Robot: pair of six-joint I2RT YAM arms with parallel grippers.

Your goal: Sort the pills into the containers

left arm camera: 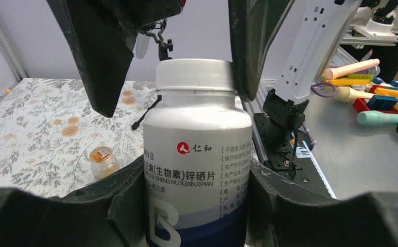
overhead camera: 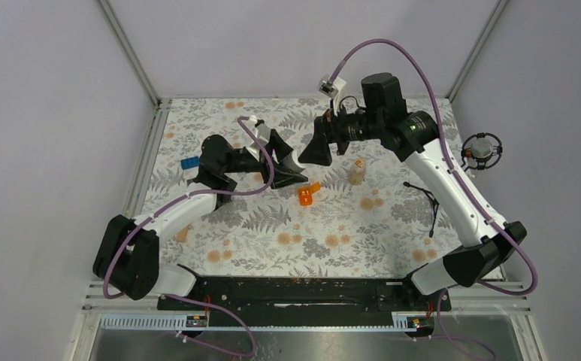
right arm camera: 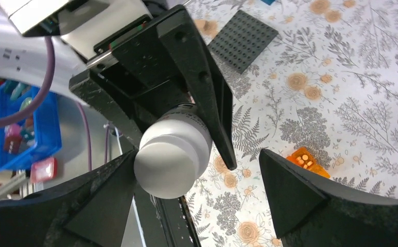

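Note:
The white cap [right arm camera: 166,168] is against one finger of my right gripper and far from the other finger. I should line up the middle of that gripper with the cap [left arm camera: 195,75] before I close it.
My left gripper [left arm camera: 196,165] is shut on the white-and-dark bottle [left arm camera: 196,149] and holds it above the table with its white cap [left arm camera: 195,75] on. My right gripper [right arm camera: 197,158] is open around that cap [right arm camera: 172,160]. Its left finger [right arm camera: 83,206] lies against the cap, and its right finger [right arm camera: 299,200] stands well off it. From above, the two grippers [overhead camera: 291,165] [overhead camera: 319,147] meet near the table's middle. The orange hinged-lid box [overhead camera: 306,195] lies open below them with pills [right arm camera: 303,157] inside. The clear tan bottle [overhead camera: 356,173] stands upright to the right, also holding pills [left arm camera: 102,154].
A dark grey studded plate [right arm camera: 243,38] lies flat on the floral cloth near the left arm. A blue brick [overhead camera: 189,162] sits by the left edge. A thin black rod [overhead camera: 430,204] lies near the right arm. Off the table to the right are coloured toys [left arm camera: 387,100].

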